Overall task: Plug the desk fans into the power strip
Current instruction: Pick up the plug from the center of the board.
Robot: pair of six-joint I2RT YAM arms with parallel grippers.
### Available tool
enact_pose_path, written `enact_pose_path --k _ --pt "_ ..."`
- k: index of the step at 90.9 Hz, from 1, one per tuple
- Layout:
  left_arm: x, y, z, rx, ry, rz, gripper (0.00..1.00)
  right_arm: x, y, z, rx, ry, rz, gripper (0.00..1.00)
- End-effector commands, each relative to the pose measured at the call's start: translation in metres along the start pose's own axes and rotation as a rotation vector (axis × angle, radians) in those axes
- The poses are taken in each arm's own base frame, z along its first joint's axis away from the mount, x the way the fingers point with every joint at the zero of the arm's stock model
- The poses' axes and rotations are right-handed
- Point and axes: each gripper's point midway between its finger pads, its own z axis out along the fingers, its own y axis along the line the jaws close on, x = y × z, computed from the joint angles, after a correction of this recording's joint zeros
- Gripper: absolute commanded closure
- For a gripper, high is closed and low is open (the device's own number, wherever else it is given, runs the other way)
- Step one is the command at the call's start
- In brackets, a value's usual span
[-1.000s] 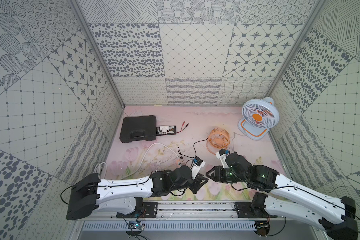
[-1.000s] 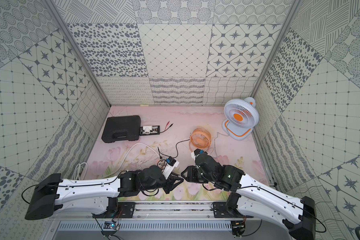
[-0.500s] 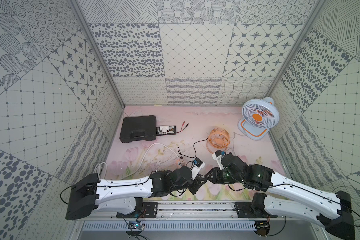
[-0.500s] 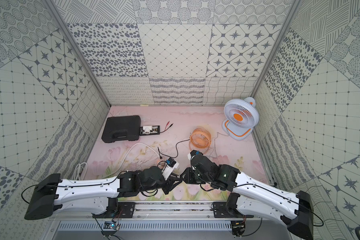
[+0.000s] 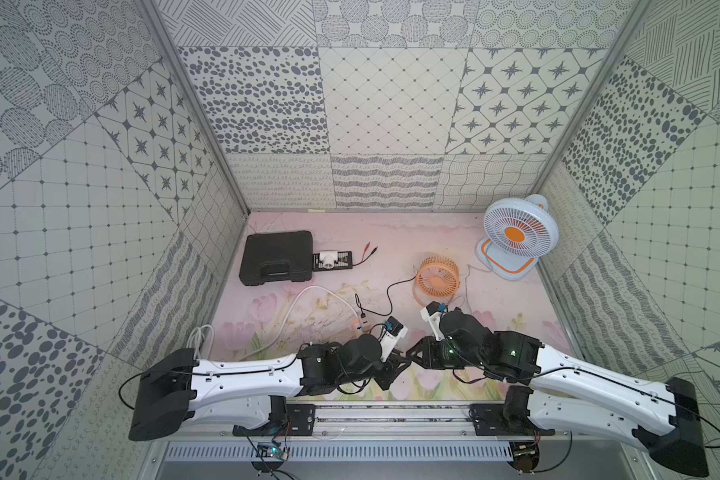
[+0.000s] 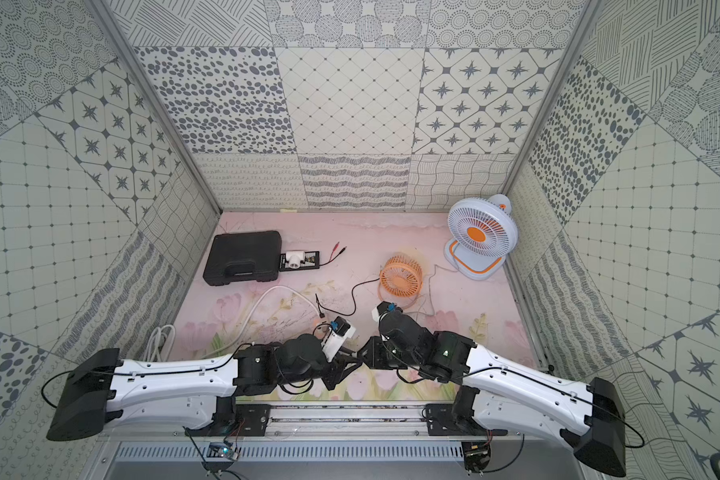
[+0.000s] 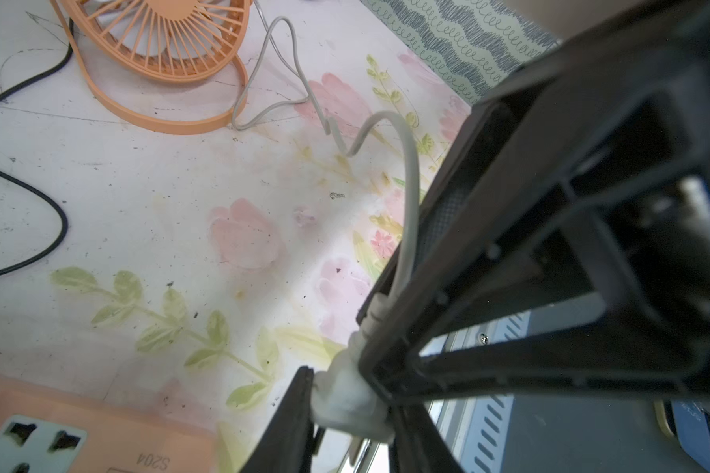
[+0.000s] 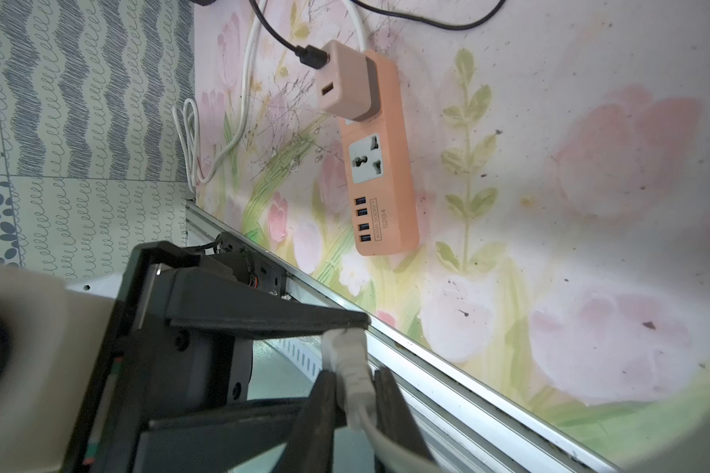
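Observation:
My right gripper is holding the plug's neck and my left gripper is covering the plug's body [image 7: 345,394], so my left gripper should open and hold the power strip [image 8: 384,169] steady.
The white desk fan [image 5: 516,232] [image 6: 479,235] stands at the back right, and its grey cord [image 7: 406,196] runs to a white plug [image 7: 347,403] [image 8: 345,348]. Just above the mat's front edge my left gripper [image 7: 351,409] [image 5: 395,365] is shut on the plug's body. My right gripper [image 8: 357,389] [image 5: 414,359] meets it tip to tip and is shut on the plug's neck where the cord leaves. The peach power strip [image 8: 380,164] [image 7: 99,430] lies flat beside them with one white socket [image 8: 365,157] free. My left arm hides most of the strip in both top views.
A small orange fan [image 5: 437,280] [image 7: 160,37] stands mid-mat; its black cord ends in a pink USB adapter [image 8: 341,86] in the strip's other socket. A black case [image 5: 277,257] and a meter [image 5: 332,261] lie back left. A coiled white cord [image 5: 200,340] sits front left, near the metal rail [image 8: 447,368].
My right gripper has slid left to meet the left gripper and its jaws have closed on the plug's neck. The left gripper has kept still, holding the plug.

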Motion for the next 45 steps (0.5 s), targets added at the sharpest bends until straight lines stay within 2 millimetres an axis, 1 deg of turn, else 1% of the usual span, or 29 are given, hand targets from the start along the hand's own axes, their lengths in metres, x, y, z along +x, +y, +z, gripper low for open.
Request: enact_pose_path --k 1,8,15,22,28,35,37,45 --pt "-0.023 -0.015 -0.005 0.063 -0.096 0.006 1.0 0.001 0.007 0.006 -0.036 -0.001 -0.01 0.8" --pt "-0.024 -0.015 -0.005 0.067 -0.099 0.005 1.0 0.001 0.006 0.007 -0.034 -0.001 -0.007 0.83" --pt "-0.025 -0.017 -0.006 0.076 -0.104 0.0 1.0 0.001 0.005 0.008 -0.034 -0.003 -0.007 0.89" --pt "-0.026 -0.018 -0.008 0.083 -0.116 -0.007 0.99 0.001 0.006 0.008 -0.041 -0.008 -0.01 0.99" --pt "-0.027 -0.016 -0.009 0.075 -0.127 -0.017 0.85 -0.002 0.006 0.006 -0.043 -0.024 -0.006 1.0" --pt "-0.029 -0.014 -0.011 0.07 -0.137 -0.024 0.65 -0.004 0.008 0.003 -0.05 -0.041 -0.008 1.0" --pt "-0.03 -0.014 -0.012 0.068 -0.142 -0.027 0.58 -0.005 0.008 0.002 -0.051 -0.046 -0.01 1.0" --pt "-0.032 -0.011 -0.018 0.058 -0.163 -0.04 0.36 -0.009 0.011 -0.003 -0.06 -0.071 -0.016 1.0"
